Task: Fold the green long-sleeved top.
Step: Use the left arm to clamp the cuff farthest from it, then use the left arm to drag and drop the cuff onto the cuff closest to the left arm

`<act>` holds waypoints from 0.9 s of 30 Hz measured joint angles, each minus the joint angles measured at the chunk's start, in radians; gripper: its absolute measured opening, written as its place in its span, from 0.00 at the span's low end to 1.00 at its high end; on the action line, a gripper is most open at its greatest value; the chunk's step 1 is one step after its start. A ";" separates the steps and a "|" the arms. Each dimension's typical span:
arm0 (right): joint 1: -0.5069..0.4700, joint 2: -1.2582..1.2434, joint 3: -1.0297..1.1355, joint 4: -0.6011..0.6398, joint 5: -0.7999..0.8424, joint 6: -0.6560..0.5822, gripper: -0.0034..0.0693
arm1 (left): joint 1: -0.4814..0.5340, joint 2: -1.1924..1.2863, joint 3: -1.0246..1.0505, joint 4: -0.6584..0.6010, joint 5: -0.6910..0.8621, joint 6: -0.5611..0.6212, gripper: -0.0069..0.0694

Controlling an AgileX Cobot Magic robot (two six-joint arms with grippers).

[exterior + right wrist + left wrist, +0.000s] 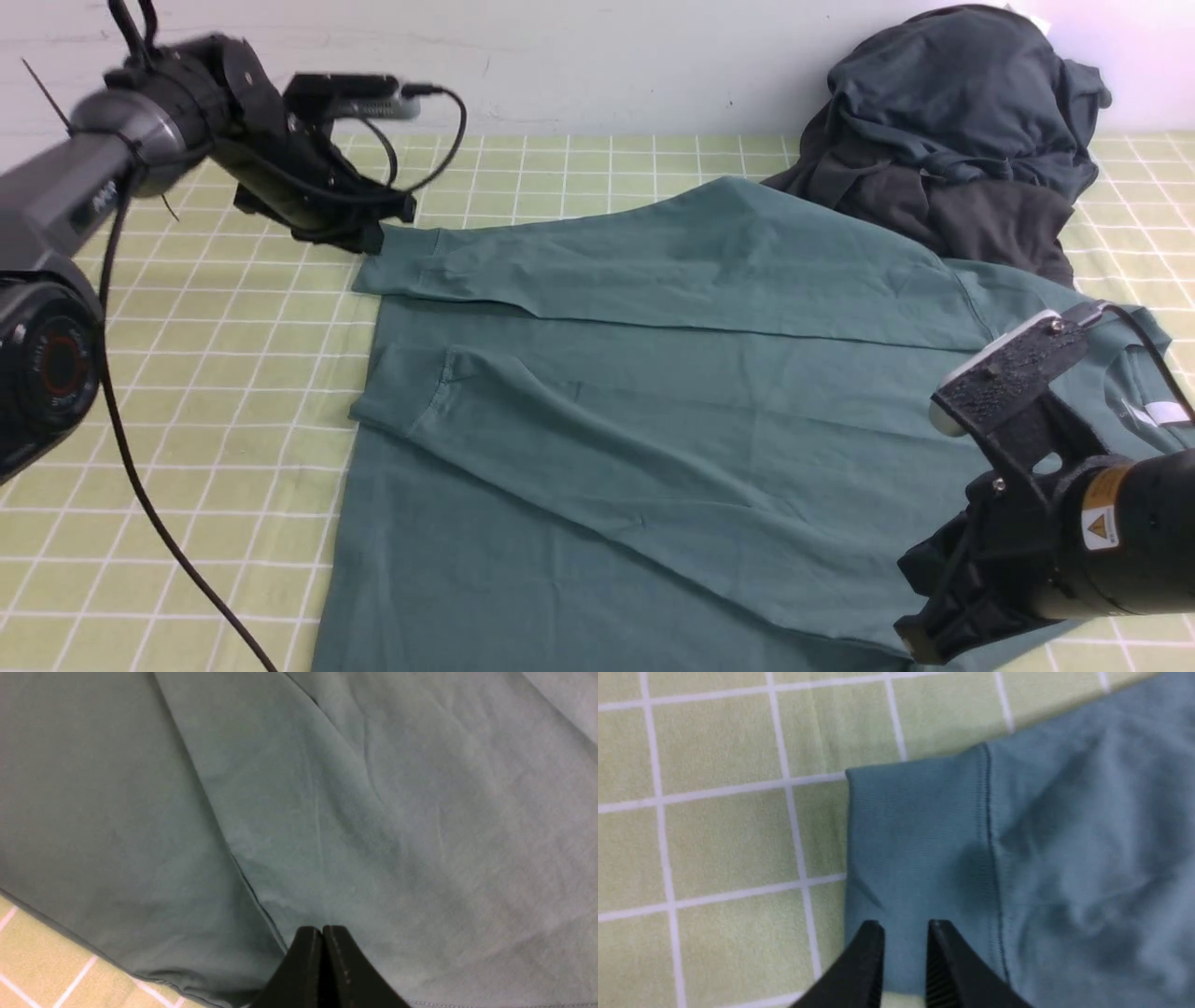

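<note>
The upper sleeve (661, 252) should swing over the lower sleeve when I carry the ribbed cuff, because its edge (627, 323) lies loose, and the top's body should stay flat.
The green long-sleeved top (653, 401) lies spread flat on the checked cloth, both sleeves folded across its body. The upper sleeve's ribbed cuff (401, 261) ends at the top's left edge, and the lower sleeve's cuff (401, 392) lies below it. My left gripper (369, 233) hangs at the upper cuff's end. In the left wrist view its jaws (906, 926) stand slightly apart over the cuff (915, 849), which lies flat between them. My right gripper (322, 928) is shut and holds nothing, just above the top's body near the front right edge (920, 639). A white neck label (1167, 413) shows at the right.
A heap of slate-grey and charcoal garments (962, 121) sits at the back right, touching the top's far shoulder. The yellow-green checked tablecloth (233, 373) lies bare to the left of the top. A white wall (607, 56) closes the far side.
</note>
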 joint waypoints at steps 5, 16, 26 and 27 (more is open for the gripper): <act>0.000 0.000 0.000 0.000 0.000 0.000 0.03 | 0.000 0.056 0.000 0.006 -0.028 0.001 0.51; 0.000 0.000 0.000 -0.007 -0.003 0.000 0.03 | -0.019 0.025 0.000 0.003 0.026 0.000 0.13; 0.000 0.000 0.000 -0.008 -0.004 0.000 0.03 | -0.066 -0.216 0.002 0.008 0.362 -0.043 0.13; 0.000 0.000 0.000 -0.008 -0.003 0.000 0.03 | -0.073 -0.240 0.011 0.014 0.378 -0.049 0.13</act>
